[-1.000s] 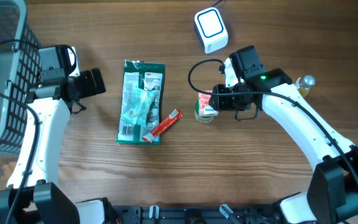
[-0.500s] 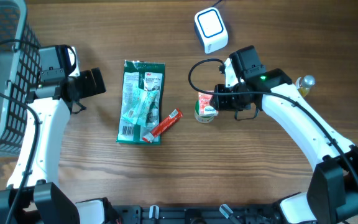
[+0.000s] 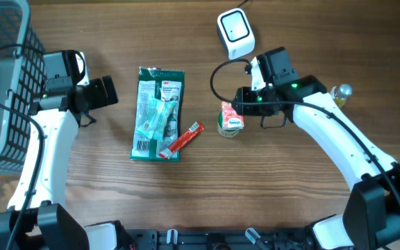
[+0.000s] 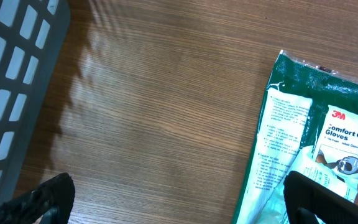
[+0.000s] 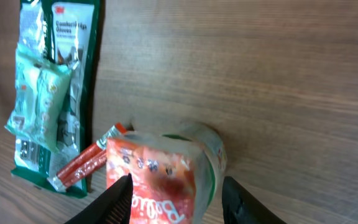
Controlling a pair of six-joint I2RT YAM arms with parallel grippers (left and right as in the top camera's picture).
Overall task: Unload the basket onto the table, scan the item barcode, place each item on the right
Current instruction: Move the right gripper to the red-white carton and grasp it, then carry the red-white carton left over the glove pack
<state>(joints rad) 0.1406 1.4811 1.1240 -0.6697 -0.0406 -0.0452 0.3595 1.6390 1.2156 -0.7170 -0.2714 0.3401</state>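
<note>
The pink pouch leans across the green-lidded jar, and both are in front of my right gripper's fingers. I should therefore come down from above and pinch only the pouch.
The item, a red-white carton, rests on a small green-lidded tub on the table at centre right. In the right wrist view the carton fills the space between my right gripper's fingers. My right gripper is open: its left finger is at the red edge and its right finger stands apart from the carton. The white scanner sits at the far edge, behind the right arm. My left gripper hovers wide open over bare wood, left of a green gloves pack.
A green gloves pack lies mid-table with a red stick packet at its lower right corner. A grey basket stands at the far left. A small bottle lies behind the right arm.
My right gripper has widened and drawn back a little toward the scanner. The tub stays on the table, barely shifted. The left arm has not moved.
</note>
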